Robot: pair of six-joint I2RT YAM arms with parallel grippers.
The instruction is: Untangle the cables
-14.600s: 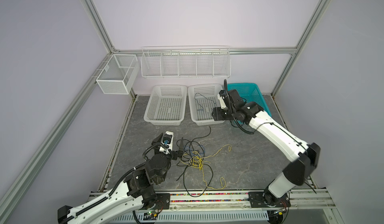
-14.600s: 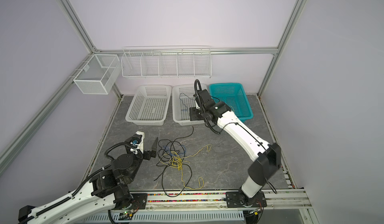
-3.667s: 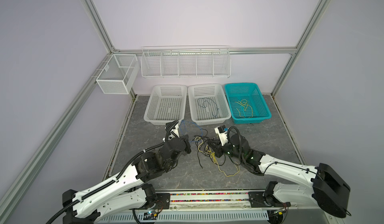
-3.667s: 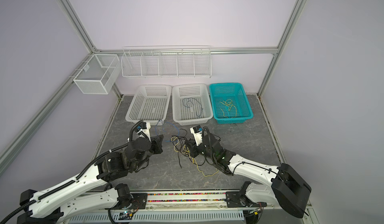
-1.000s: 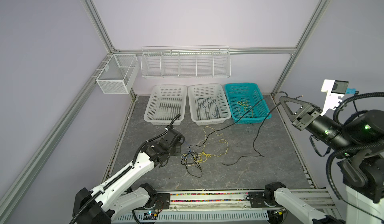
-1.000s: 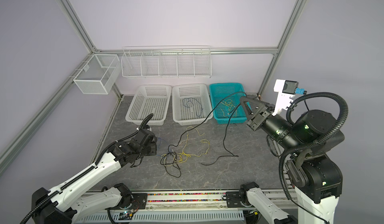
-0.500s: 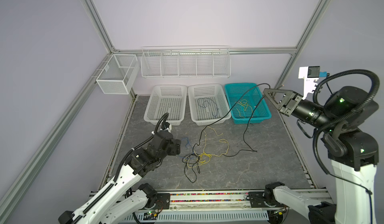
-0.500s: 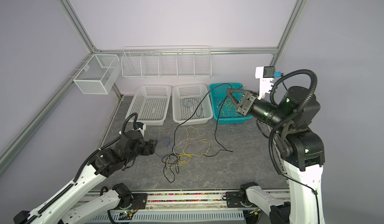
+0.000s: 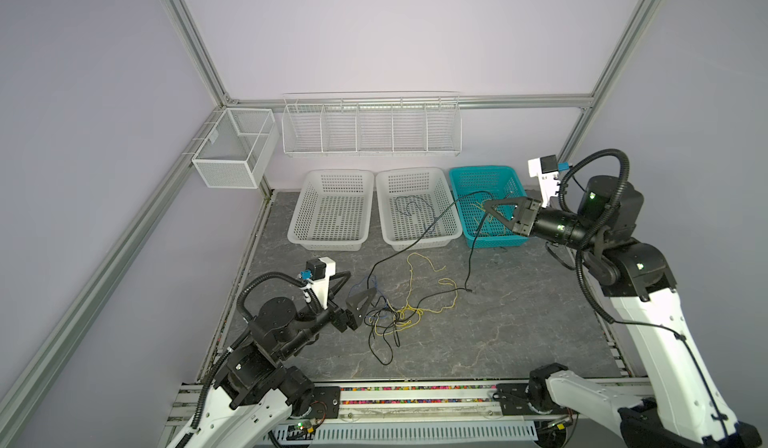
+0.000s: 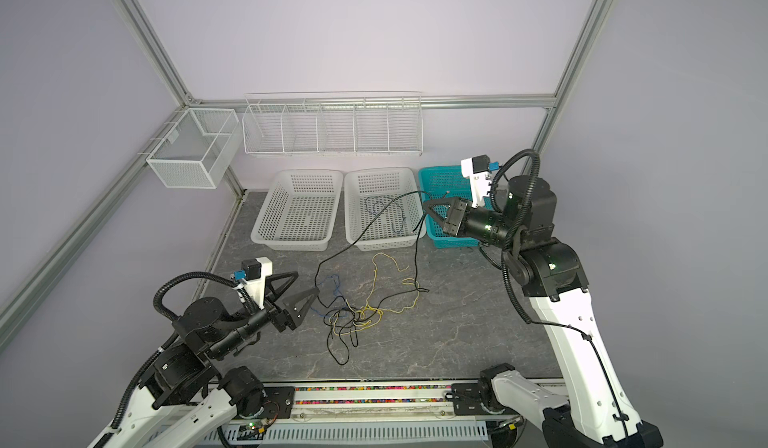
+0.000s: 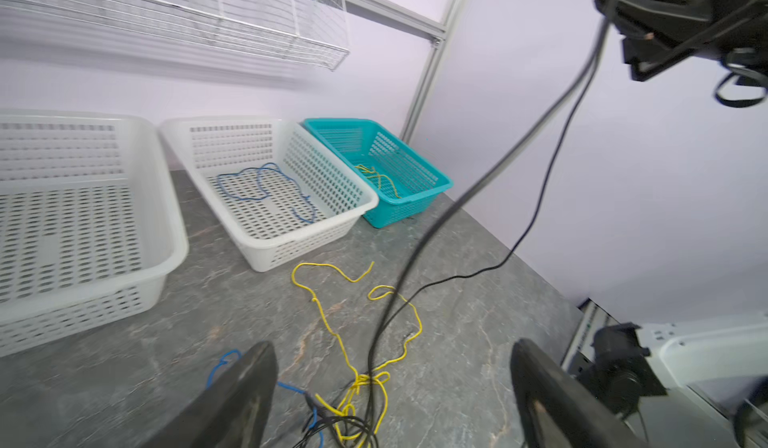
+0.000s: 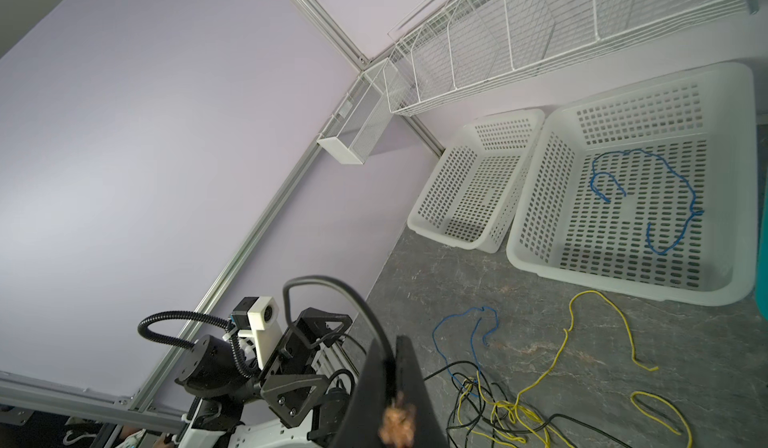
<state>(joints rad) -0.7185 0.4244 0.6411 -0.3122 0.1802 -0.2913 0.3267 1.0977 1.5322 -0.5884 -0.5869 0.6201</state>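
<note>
The black cable point(image 9: 472, 194) is in my right gripper by the teal basket, far from the empty white basket point(image 9: 331, 208), so next my left gripper takes the cable and carries it to the white basket.
The cables point(image 9: 390, 315) point(image 10: 353, 313) lie in a knot of black, yellow and blue wires on the grey table. My right gripper point(image 9: 487, 205) point(image 10: 424, 205) hangs raised in front of the baskets, shut on a black cable point(image 9: 415, 240) point(image 10: 361, 234) that slopes down into the knot. The cable's free end dangles to the table. In the right wrist view the right gripper point(image 12: 390, 352) pinches that black cable point(image 12: 332, 288). My left gripper point(image 9: 357, 290) point(image 10: 305, 287) point(image 11: 392, 367) stands open and empty just left of the knot point(image 11: 353, 404).
Three baskets stand along the back. The left white basket point(image 9: 299, 213) is empty. The middle white basket point(image 9: 384, 217) holds a blue cable point(image 11: 257, 176). The teal basket point(image 9: 482, 173) holds a yellow cable point(image 11: 376, 178). A wire shelf point(image 9: 370, 126) and mesh box point(image 9: 232, 151) hang on the walls.
My right gripper has swung left toward the baskets with the black cable, which still runs into the knot. My left gripper has opened wide beside the knot.
</note>
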